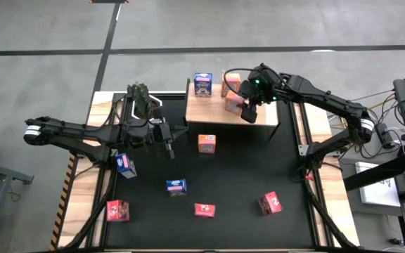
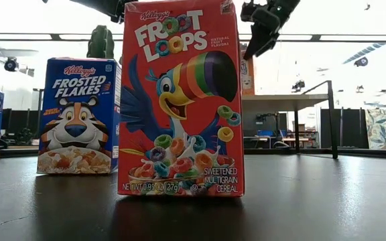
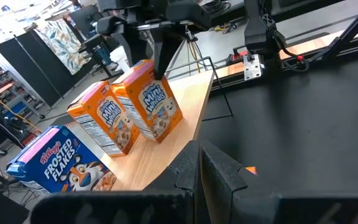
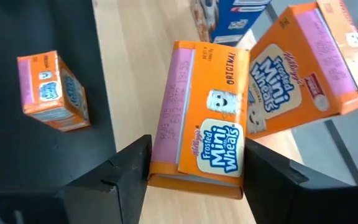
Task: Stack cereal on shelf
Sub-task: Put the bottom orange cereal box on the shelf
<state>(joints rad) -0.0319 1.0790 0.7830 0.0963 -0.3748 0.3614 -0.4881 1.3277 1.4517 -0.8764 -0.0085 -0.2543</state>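
Note:
The nearer orange box [image 1: 233, 102] is crooked on the shelf, so my right gripper should open, close beside it and gently push it into line with the far orange box [image 1: 231, 79].
The wooden shelf [image 1: 259, 121] stands at the far middle of the black mat. On it are a blue cereal box [image 1: 202, 84] and two orange boxes [image 1: 232, 83], [image 1: 233, 104]. My right gripper [image 1: 248, 111] is shut on the nearer orange box [image 4: 204, 137]. My left gripper [image 1: 169, 140] is shut and empty above the mat, left of a third orange box [image 1: 207, 143]. Blue boxes [image 1: 125, 165], [image 1: 176, 187] and red boxes [image 1: 118, 209], [image 1: 204, 209], [image 1: 270, 203] lie on the mat. My right gripper pinches the orange box between its two fingers [image 4: 123, 180], one on each opposite side, at its upper end [image 4: 166, 162]. The fingers come from above, pointing down. In the left wrist view the box [image 3: 154, 102] stands upright with its bottom on the shelf board.
A green plant [image 1: 139, 97] stands at the mat's far left corner, behind my left arm. In the low view a red Froot Loops box [image 2: 179, 100] and a blue Frosted Flakes box [image 2: 79, 114] stand close to the camera. Bare mat lies between the scattered boxes.

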